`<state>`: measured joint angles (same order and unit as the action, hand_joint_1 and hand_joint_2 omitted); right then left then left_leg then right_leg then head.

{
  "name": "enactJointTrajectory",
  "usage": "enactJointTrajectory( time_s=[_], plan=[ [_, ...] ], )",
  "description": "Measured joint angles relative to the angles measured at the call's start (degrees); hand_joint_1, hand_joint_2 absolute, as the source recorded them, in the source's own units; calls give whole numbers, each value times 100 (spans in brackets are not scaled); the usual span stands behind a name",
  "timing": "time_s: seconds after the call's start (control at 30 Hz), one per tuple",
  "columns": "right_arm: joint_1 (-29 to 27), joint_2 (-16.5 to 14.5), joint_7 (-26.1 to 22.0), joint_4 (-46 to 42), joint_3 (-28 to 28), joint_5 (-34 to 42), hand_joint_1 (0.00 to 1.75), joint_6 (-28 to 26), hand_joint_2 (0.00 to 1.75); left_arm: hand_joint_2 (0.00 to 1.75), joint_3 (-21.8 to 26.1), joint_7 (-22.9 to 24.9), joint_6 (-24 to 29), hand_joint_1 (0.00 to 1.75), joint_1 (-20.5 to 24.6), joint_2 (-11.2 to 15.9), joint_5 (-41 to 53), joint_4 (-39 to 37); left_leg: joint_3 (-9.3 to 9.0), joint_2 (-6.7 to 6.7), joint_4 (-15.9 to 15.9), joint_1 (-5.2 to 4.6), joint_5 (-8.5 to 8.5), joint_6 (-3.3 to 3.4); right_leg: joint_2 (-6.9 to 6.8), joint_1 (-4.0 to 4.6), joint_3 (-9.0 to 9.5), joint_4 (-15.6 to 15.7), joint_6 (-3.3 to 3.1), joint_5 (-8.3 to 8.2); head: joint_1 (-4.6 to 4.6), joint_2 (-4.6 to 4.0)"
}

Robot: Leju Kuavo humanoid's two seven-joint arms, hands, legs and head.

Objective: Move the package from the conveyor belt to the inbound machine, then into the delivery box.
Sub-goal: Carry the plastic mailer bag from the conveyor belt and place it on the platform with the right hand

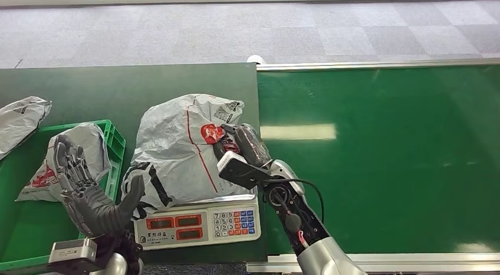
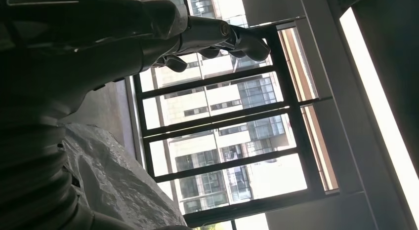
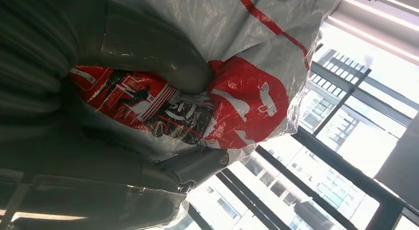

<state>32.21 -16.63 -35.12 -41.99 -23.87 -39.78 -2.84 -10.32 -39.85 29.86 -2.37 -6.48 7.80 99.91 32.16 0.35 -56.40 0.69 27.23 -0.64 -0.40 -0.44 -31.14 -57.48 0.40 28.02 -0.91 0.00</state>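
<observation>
I expect the package to bunch up in my right gripper and the package's ends to fan out if I lift it now, because slack film crumples at the red logo.
A large grey plastic package with red print lies on the inbound machine, a weighing scale with red displays and a keypad. My right hand grips the package's right side. In the right wrist view the thumb presses into the red logo of the package, with a finger on its other side. My left hand is raised to the left of the scale, fingers apart and holding nothing. The left wrist view has that hand against windows, with grey package film beside the wrist.
The green delivery box stands at the lower left with a grey package inside. Another grey package lies over the box's back edge at the far left. The green conveyor belt stretches to the right of the scale.
</observation>
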Motion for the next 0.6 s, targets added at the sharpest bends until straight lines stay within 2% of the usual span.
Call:
enactJointTrajectory(
  time_s=[0.33,0.37,0.47,0.5,0.6],
  plan=[
    [203,17,-66,718,193,107,175,-61,175,175,13,0,-51,0,25,-5,-3,-63,-2,0,-1,0,0,0,0,0,0,0,0,0,1,0],
    [219,25,-61,826,233,111,162,-104,175,175,13,0,-45,0,28,-4,-5,-79,-2,1,-1,0,0,0,0,-1,0,0,0,0,1,0],
    [263,53,19,1086,353,145,31,-238,175,175,13,0,-29,0,29,-4,-9,-119,-1,0,-1,0,0,0,0,-1,-1,0,0,0,1,0],
    [279,64,57,1158,399,169,0,-293,175,175,13,0,-24,0,28,-4,-9,-130,-1,0,-1,0,0,0,0,-1,-1,0,0,0,1,0],
    [312,105,94,1293,599,381,0,-557,175,175,14,0,-65,0,6,-5,-3,-154,-1,0,-1,0,0,0,0,-1,-2,0,0,0,-1,0]
  ],
)
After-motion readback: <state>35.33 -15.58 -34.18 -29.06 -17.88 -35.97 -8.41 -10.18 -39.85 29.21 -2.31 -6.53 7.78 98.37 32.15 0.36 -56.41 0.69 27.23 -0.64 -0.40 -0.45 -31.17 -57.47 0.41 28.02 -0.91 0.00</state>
